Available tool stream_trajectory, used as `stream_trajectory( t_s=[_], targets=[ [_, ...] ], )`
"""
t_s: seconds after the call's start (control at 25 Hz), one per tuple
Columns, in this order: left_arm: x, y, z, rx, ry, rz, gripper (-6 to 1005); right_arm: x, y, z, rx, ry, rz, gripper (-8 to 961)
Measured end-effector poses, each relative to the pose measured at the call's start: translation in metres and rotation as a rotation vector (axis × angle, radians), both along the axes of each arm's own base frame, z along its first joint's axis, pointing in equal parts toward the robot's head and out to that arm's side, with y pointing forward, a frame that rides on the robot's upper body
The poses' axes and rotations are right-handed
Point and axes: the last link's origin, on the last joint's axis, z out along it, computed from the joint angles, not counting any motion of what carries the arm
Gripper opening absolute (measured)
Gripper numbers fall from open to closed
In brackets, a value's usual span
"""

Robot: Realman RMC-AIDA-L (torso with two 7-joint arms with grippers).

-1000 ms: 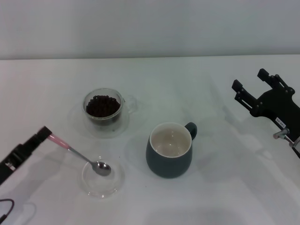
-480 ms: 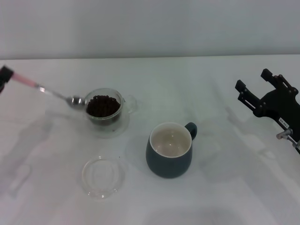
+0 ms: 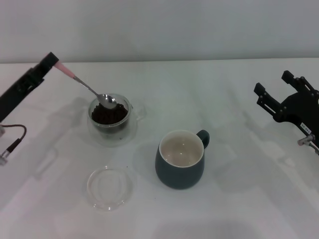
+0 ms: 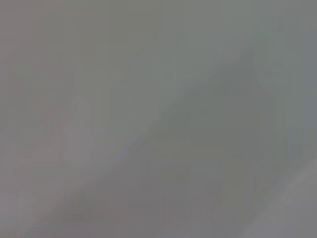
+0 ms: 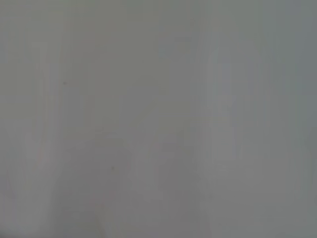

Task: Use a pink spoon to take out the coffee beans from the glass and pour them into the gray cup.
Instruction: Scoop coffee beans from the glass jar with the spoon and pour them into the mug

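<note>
The spoon's bowl [image 3: 107,101] is resting empty on top of the coffee beans. My left gripper should lower the spoon's handle [image 3: 65,69] and dig the spoon's bowl into the beans before it goes to the gray cup.
In the head view my left gripper [image 3: 50,61] is shut on the pink handle end of the pink spoon [image 3: 84,85], at the back left above the table. The spoon slants down to the right, and its metal bowl rests on the coffee beans [image 3: 107,114] at the rim of the glass [image 3: 110,120]. The glass stands on its clear saucer, left of centre. The gray cup [image 3: 180,159], cream inside and empty, stands at the centre right of the glass. My right gripper [image 3: 278,90] is open and empty at the far right. Both wrist views show only a blank grey surface.
A shallow clear round dish [image 3: 109,187] lies empty on the white table [image 3: 234,199], in front of the glass and left of the gray cup. A cable and plug [image 3: 11,144] hang from my left arm at the left edge.
My left gripper lifted the spoon out of the round dish, swung it back and left, then brought its bowl right onto the beans in the glass. The right arm drifted slightly right.
</note>
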Motion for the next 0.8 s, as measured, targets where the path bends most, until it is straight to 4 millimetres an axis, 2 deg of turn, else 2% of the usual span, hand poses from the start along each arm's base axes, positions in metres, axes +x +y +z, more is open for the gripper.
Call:
stream_trajectory(
  t_s=[0.28, 0.44, 0.8],
  targets=[
    [-0.001, 0.009, -0.006, -0.031, 0.102, 0.008, 133, 0.003, 0.004, 0.003, 0.003, -0.023, -0.009, 828],
    [0.0, 0.013, -0.017, -0.057, 0.155, 0.022, 133, 0.0, 0.008, 0.002, -0.001, -0.028, -0.007, 828],
    [0.005, 0.013, -0.035, -0.097, 0.124, 0.059, 134, 0.003, 0.006, 0.002, -0.002, -0.029, -0.018, 828]
  ],
)
